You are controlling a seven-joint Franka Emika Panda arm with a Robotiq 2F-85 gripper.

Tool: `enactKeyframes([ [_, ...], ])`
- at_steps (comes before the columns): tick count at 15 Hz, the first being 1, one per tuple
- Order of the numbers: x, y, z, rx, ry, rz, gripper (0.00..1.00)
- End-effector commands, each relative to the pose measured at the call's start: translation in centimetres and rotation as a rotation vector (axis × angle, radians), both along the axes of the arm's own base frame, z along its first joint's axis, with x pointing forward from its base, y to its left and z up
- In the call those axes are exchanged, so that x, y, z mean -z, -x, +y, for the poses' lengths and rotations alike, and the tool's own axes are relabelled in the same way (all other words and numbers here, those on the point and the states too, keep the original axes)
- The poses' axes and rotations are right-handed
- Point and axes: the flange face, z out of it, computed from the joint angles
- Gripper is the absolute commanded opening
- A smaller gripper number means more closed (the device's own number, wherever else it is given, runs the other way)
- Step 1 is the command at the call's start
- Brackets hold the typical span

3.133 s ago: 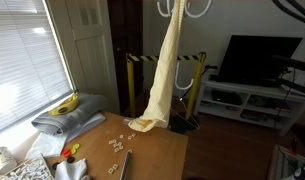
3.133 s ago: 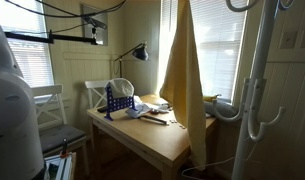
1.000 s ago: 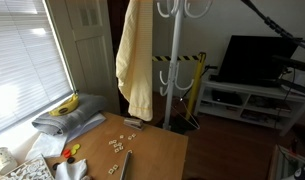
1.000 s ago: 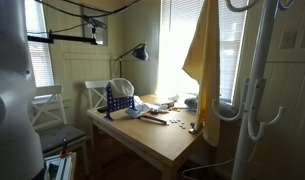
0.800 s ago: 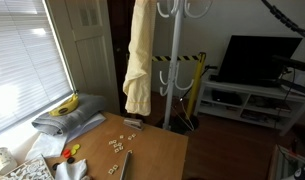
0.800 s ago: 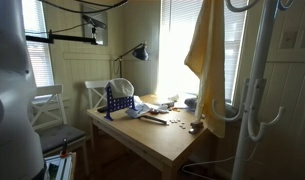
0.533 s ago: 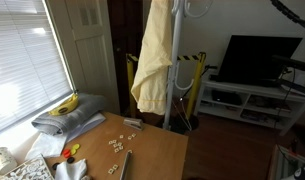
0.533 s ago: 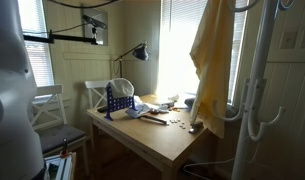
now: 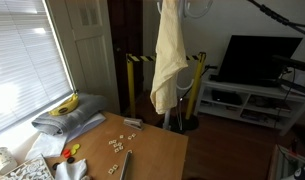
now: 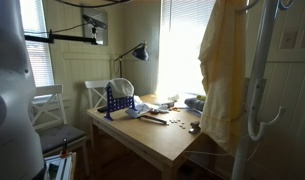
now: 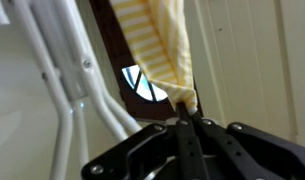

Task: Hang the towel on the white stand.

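Note:
The towel [image 9: 169, 62] is hanging down along one side of the white stand, so my gripper needs to bring the held corner across a hook and lower it on the other side.
A pale yellow towel [image 9: 170, 60] hangs in the air in both exterior views [image 10: 224, 75], its top out of frame. It covers most of the white stand's pole [image 9: 173, 118]; the stand [image 10: 256, 90] rises just beside it with curved hooks. In the wrist view my gripper [image 11: 187, 118] is shut on a corner of the striped yellow towel [image 11: 157, 45], right next to the white stand's arms [image 11: 67, 90]. The gripper itself is out of view in both exterior views.
A wooden table [image 9: 142, 155] holds small scattered pieces [image 9: 117, 145] and a blue rack [image 10: 117, 102], and a lamp [image 10: 137, 52] stands behind it. Yellow-black posts [image 9: 130, 80] stand behind the stand. A TV [image 9: 254, 58] sits on a white cabinet. A white chair [image 10: 47, 125] stands near the table.
The towel has swung from beside the stand across to hang right at its pole, moving steadily toward the stand over the last second.

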Motion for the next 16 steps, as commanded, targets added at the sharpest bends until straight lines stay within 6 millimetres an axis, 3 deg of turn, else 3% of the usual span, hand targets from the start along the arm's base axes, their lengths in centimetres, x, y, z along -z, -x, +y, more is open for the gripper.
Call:
enactKeyframes([
  [1,1.9,0.1,5.8,-0.184,-0.004,0.046,0.01],
  [2,1.7,0.1,7.3,-0.226,-0.010,0.045,0.01],
  [4,1.9,-0.5,8.5,-0.238,-0.020,0.012,0.01],
  [6,1.8,-1.2,8.0,-0.162,-0.027,-0.025,0.01],
  [12,-0.2,-0.8,2.4,0.138,-0.067,-0.156,0.01],
  [16,-0.5,0.0,0.0,0.329,-0.076,-0.248,0.01],
])
